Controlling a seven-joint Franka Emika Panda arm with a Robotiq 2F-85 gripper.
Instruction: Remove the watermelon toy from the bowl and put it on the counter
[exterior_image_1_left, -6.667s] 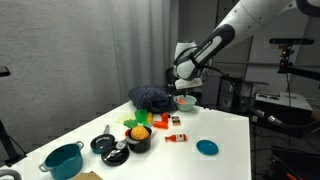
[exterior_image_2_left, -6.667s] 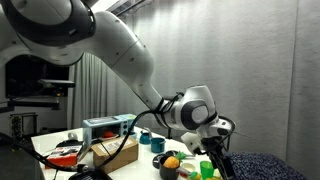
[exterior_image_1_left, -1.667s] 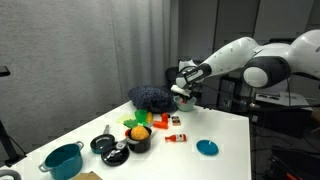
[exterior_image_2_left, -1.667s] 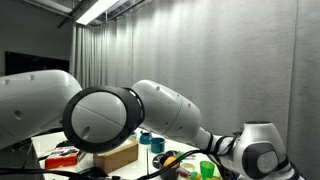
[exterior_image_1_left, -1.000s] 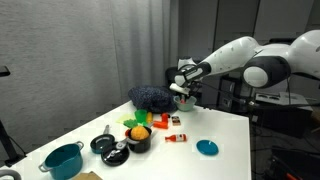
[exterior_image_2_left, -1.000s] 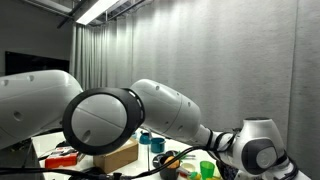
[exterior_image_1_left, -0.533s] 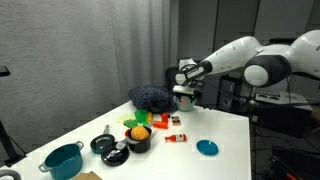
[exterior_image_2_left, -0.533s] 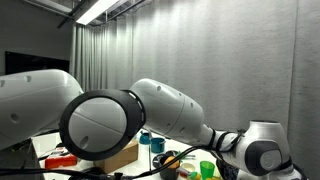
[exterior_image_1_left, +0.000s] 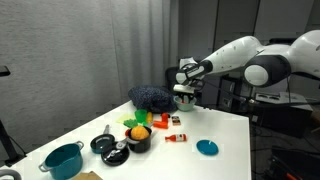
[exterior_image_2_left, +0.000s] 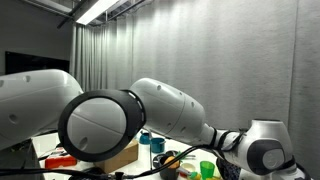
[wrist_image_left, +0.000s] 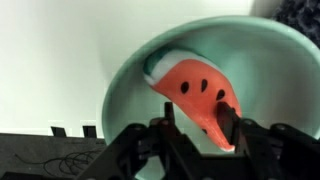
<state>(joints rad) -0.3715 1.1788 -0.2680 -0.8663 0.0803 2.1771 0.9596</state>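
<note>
The watermelon toy is at a slant under my gripper, with one finger over its red edge (wrist_image_left: 228, 96). Next, my gripper opens wider and goes over both sides of the whole slice (wrist_image_left: 196, 92) before it closes.
The watermelon toy (wrist_image_left: 195, 88), a red slice with black seeds and a white-green rind, lies inside the pale mint bowl (wrist_image_left: 128, 75). In the wrist view my gripper (wrist_image_left: 198, 116) reaches into the bowl, its black fingers (wrist_image_left: 228, 120) straddling the slice's narrow end. The right finger is against the slice, while a small gap shows at the left one. In an exterior view the gripper (exterior_image_1_left: 184, 90) hangs just over the bowl (exterior_image_1_left: 186, 102) at the far end of the white counter (exterior_image_1_left: 228, 128). The arm fills the other exterior view and hides both.
On the counter stand a black pot (exterior_image_1_left: 139, 138) holding an orange thing, a flat blue disc (exterior_image_1_left: 207, 147), a teal pot (exterior_image_1_left: 63, 160), a small red item (exterior_image_1_left: 176, 138) and a dark blue cloth heap (exterior_image_1_left: 150, 98) beside the bowl. A cardboard box (exterior_image_2_left: 120, 157) shows too.
Since the earliest frames the arm has stretched out and lowered the gripper to the bowl. Over the last second it has hardly moved.
</note>
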